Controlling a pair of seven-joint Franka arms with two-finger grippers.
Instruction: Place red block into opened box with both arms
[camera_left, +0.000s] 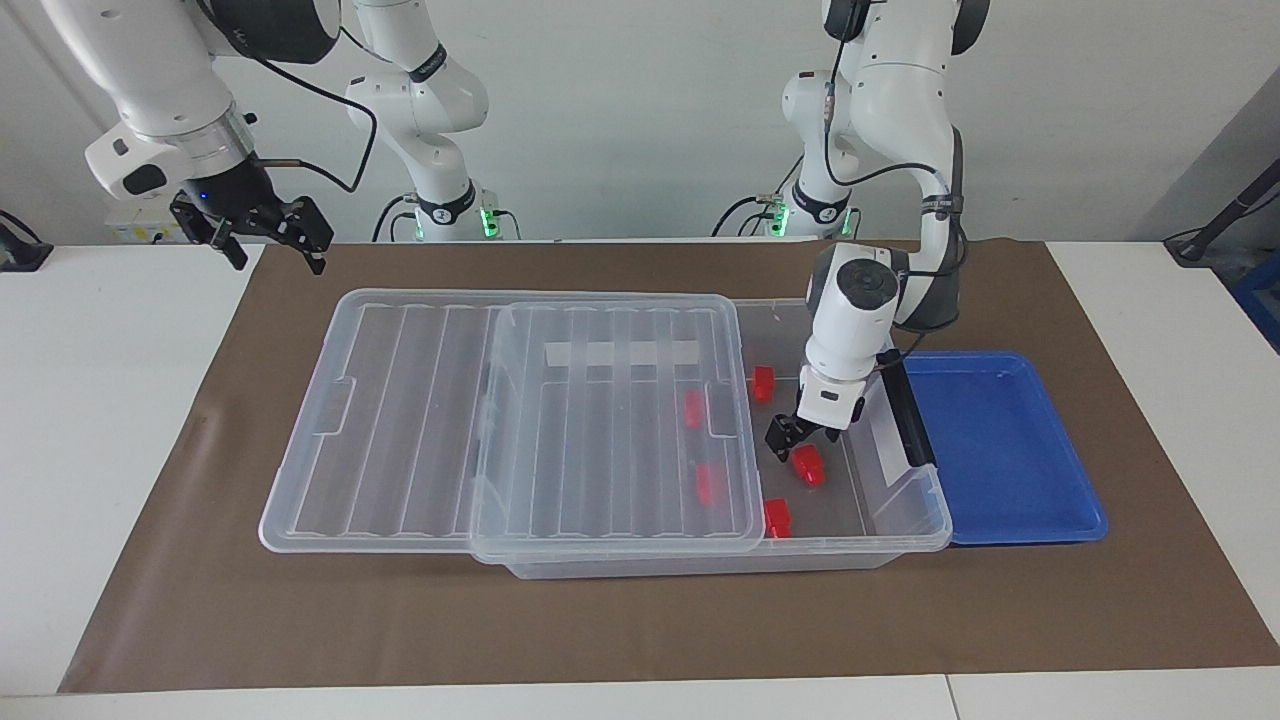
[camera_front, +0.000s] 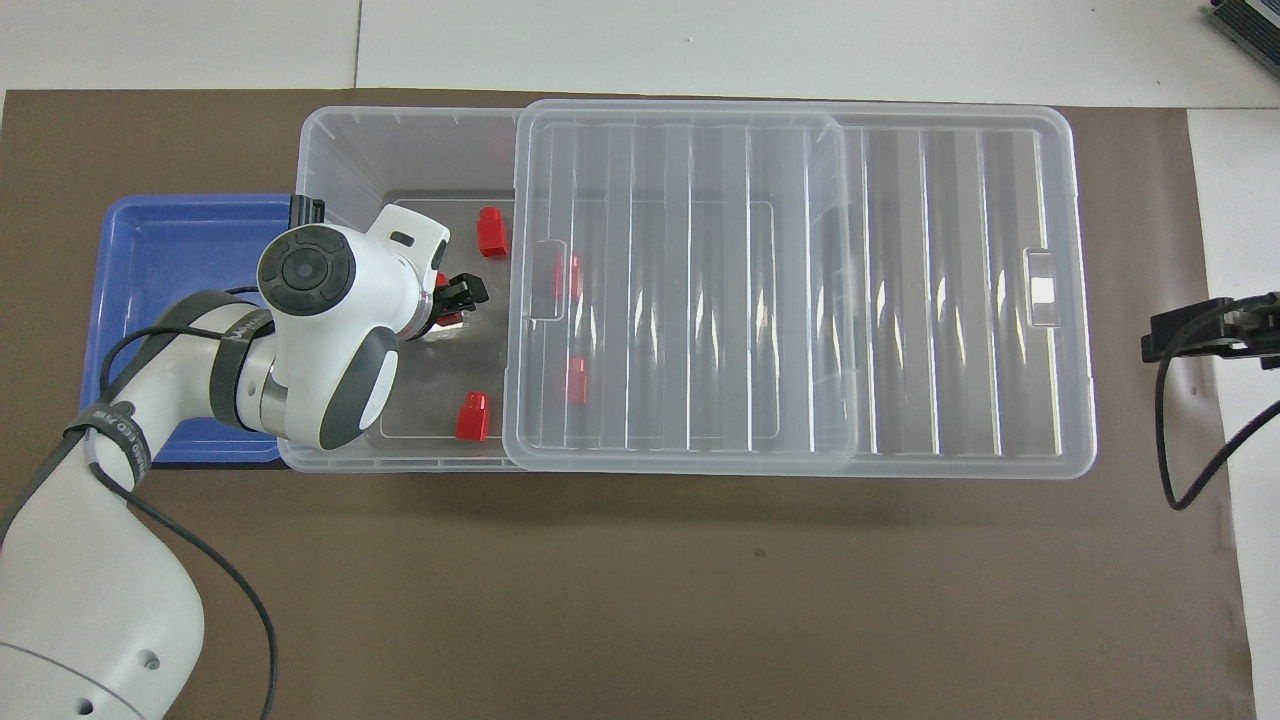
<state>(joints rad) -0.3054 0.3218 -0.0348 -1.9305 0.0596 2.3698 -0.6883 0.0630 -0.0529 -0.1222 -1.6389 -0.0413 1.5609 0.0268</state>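
Note:
The ribbed lid's long edges (camera_front: 798, 288) are in line with the box's rims (camera_front: 513, 468). I expect the lid to slide straight over the uncovered end when I push.
The red block (camera_left: 808, 466) lies on the floor of the clear box (camera_left: 900, 540), in its uncovered end toward the left arm. My left gripper (camera_left: 795, 440) hangs just above that block, open, with nothing between its fingers. In the overhead view the left gripper (camera_front: 455, 297) and its wrist hide most of the block. The box's ribbed lid (camera_left: 610, 440) is slid toward the right arm's end and covers the rest of the box (camera_front: 400, 120). My right gripper (camera_left: 270, 235) waits open in the air over the mat's edge, at the right arm's end.
Several other red blocks lie in the box: two uncovered (camera_left: 764, 383) (camera_left: 777, 517), two under the lid (camera_left: 693, 408) (camera_left: 708, 484). A blue tray (camera_left: 1000, 450) stands against the box's end toward the left arm. A brown mat (camera_left: 640, 620) covers the table.

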